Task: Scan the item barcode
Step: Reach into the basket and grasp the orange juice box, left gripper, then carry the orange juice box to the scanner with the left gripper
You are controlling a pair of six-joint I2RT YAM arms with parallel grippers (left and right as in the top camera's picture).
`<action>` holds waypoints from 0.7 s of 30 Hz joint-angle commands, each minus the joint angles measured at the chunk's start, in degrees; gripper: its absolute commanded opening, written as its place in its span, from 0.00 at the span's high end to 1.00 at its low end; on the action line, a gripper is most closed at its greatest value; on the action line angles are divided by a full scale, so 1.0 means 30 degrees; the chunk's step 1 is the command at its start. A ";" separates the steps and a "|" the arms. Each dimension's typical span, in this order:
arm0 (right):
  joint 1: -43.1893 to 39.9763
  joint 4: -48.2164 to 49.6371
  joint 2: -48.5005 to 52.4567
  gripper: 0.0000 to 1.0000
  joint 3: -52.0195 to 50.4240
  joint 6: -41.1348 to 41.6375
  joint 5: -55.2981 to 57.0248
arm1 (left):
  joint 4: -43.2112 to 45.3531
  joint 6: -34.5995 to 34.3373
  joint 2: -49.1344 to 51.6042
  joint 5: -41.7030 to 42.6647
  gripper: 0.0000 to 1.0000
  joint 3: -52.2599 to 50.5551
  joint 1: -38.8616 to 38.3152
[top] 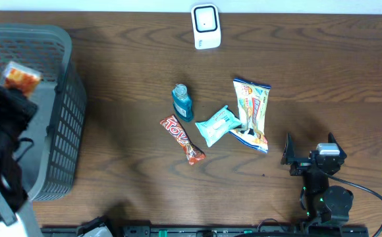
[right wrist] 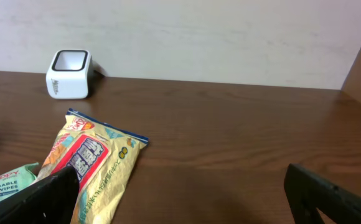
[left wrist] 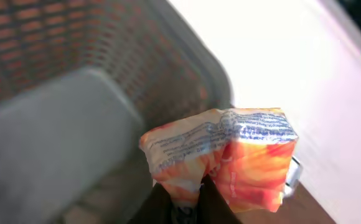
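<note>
My left gripper is holding the orange packet [top: 22, 79] clear above the grey basket's rim. It should go on moving toward the wipes pack and let go of the packet beside the yellow bag.
My left gripper [left wrist: 187, 202] is shut on the lower edge of an orange and white snack packet [left wrist: 230, 155], whose fine print faces the wrist camera. In the overhead view that packet [top: 21, 78] hangs over the grey basket [top: 59, 131] at the far left, with the left gripper [top: 16, 89] just below it. The white barcode scanner [top: 205, 26] stands at the table's back edge, and it also shows in the right wrist view as the scanner [right wrist: 68, 74]. My right gripper [top: 309, 147] rests open near the front right, nothing between its fingers [right wrist: 330, 199].
Mid-table lie a blue bottle [top: 182, 102], a red candy bar [top: 183, 139], a pale blue wipes pack [top: 218, 125] and a yellow snack bag [top: 251, 113]. The yellow bag [right wrist: 99, 165] sits just ahead of the right gripper's left finger. The basket wall [left wrist: 75, 62] is close behind the held packet.
</note>
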 commanded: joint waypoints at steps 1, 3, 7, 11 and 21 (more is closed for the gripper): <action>0.0182 -0.0066 -0.0073 0.01 -0.0051 0.0182 0.0022 | -0.0022 -0.0583 -0.0772 0.0109 0.93 -0.0022 -0.2033; 0.0182 -0.0066 -0.0073 0.01 -0.0051 0.0182 0.0022 | -0.0022 -0.0962 -0.0845 0.0109 0.93 -0.0022 -0.3213; 0.0182 -0.0066 -0.0073 0.01 -0.0051 0.0189 0.0022 | 0.0182 -0.1559 -0.0670 0.0102 0.93 -0.0022 -0.5552; 0.0182 -0.0066 -0.0073 0.01 -0.0051 0.0182 0.0029 | 0.1333 -0.1632 -0.0328 0.0087 0.93 -0.0029 -0.8233; 0.0182 -0.0066 -0.0073 0.01 -0.0051 0.0182 0.0022 | 0.2885 -0.1625 0.2076 -0.0568 0.92 -0.0044 -1.2896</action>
